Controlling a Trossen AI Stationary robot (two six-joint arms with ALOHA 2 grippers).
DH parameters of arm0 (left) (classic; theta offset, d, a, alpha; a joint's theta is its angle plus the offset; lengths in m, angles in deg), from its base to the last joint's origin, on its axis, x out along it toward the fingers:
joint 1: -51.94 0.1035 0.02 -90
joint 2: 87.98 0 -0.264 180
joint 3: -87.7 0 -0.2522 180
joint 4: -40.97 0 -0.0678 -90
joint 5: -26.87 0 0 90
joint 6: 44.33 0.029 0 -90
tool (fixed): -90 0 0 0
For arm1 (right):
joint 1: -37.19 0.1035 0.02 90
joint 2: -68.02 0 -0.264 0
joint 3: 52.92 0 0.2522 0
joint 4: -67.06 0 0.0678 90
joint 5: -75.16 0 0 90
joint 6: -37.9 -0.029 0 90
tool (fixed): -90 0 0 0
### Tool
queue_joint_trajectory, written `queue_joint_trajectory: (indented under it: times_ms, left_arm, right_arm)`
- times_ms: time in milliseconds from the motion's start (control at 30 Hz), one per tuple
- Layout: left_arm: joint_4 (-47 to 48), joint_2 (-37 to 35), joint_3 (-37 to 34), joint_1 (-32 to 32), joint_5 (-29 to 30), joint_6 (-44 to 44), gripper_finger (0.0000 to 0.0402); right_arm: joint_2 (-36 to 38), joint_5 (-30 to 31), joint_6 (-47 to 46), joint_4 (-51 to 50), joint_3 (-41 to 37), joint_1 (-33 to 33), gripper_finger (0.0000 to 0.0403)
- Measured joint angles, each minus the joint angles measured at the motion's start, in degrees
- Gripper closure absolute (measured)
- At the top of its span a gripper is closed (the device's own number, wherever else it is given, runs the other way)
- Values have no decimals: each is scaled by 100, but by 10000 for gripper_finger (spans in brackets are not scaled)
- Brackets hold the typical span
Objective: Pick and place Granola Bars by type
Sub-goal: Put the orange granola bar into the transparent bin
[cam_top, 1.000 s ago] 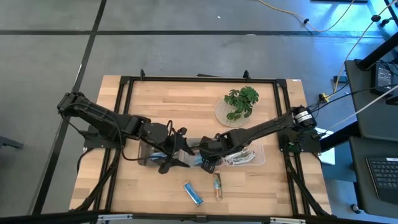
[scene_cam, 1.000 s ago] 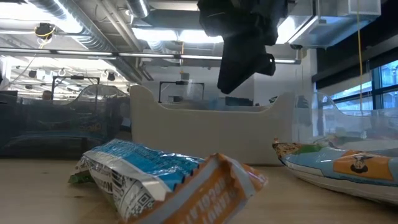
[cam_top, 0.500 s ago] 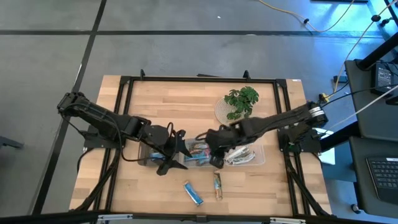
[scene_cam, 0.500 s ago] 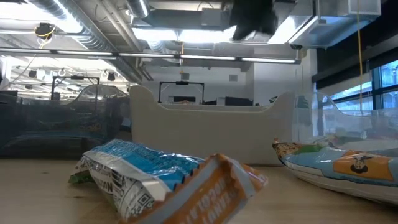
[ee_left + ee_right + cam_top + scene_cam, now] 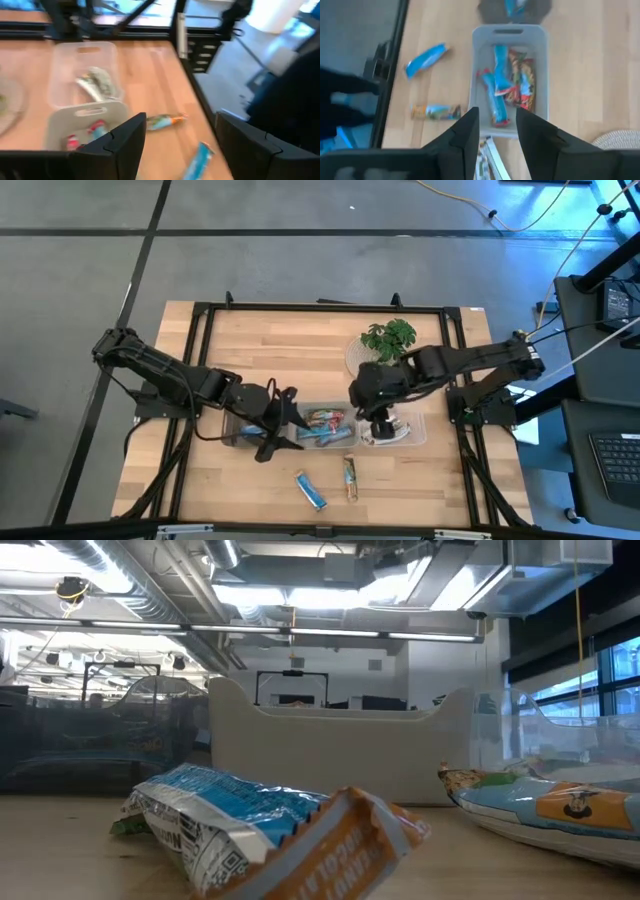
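Note:
I should pick up the loose blue bar (image 5: pixel 311 491) with my left gripper and pass it to my right gripper, because the bar is closer to my left gripper than to my right gripper.
Two granola bars lie flat on the wood near the table's near edge: a blue bar (image 5: pixel 311 490) (image 5: pixel 426 59) (image 5: pixel 225 805) and an orange-and-green bar (image 5: pixel 350 477) (image 5: pixel 436 111) (image 5: pixel 165 121). Three small trays stand in a row. The left tray (image 5: pixel 243 432) holds a blue bar, the middle tray (image 5: pixel 322 427) (image 5: pixel 510 35) holds blue and red bars, and the right tray (image 5: pixel 398 430) (image 5: pixel 82 50) holds silvery bars. My left gripper (image 5: pixel 285 422) (image 5: pixel 180 145) hangs open over the left tray. My right gripper (image 5: pixel 378 420) (image 5: pixel 495 135) is open and holds nothing, above the gap between the middle and right trays.
A leafy plant on a round plate (image 5: pixel 385 345) stands on the far side of the right tray, close to my right arm. A black frame (image 5: pixel 205 320) runs around the tabletop. Bare wood lies on the far left and along the near edge beside the two loose bars.
My right gripper has risen from low over the middle tray's near side, going up out of the low view, and has moved toward the table's right, toward the right tray. The bars on the table have not moved.

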Motion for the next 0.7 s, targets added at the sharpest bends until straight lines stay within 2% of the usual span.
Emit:
queue_joint_trajectory:
  times_ms: [100, 200, 300, 400, 467, 700]
  left_arm:
    - [-37, 47, 0, -4, 340, -67, 172]
    - [-209, 157, 0, -153, 404, 9, 179]
    - [-163, 447, 0, -413, 405, 455, 187]
    - [-158, 936, 0, -614, 525, 592, 196]
    - [-170, 1321, 0, -748, 715, 595, 200]
    - [-656, 2705, 12, -1220, 1206, 372, 212]
  right_arm:
    - [19, -34, 223, -51, 0, 1, 270]
    - [12, -13, 509, -54, 0, 1, 270]
    - [13, 352, 575, -40, 0, -1, 270]
    - [10, 870, 556, -193, 0, -31, 270]
    - [10, 1010, 554, -276, 0, -45, 270]
    - [10, 1034, 2, -320, 0, 6, 270]
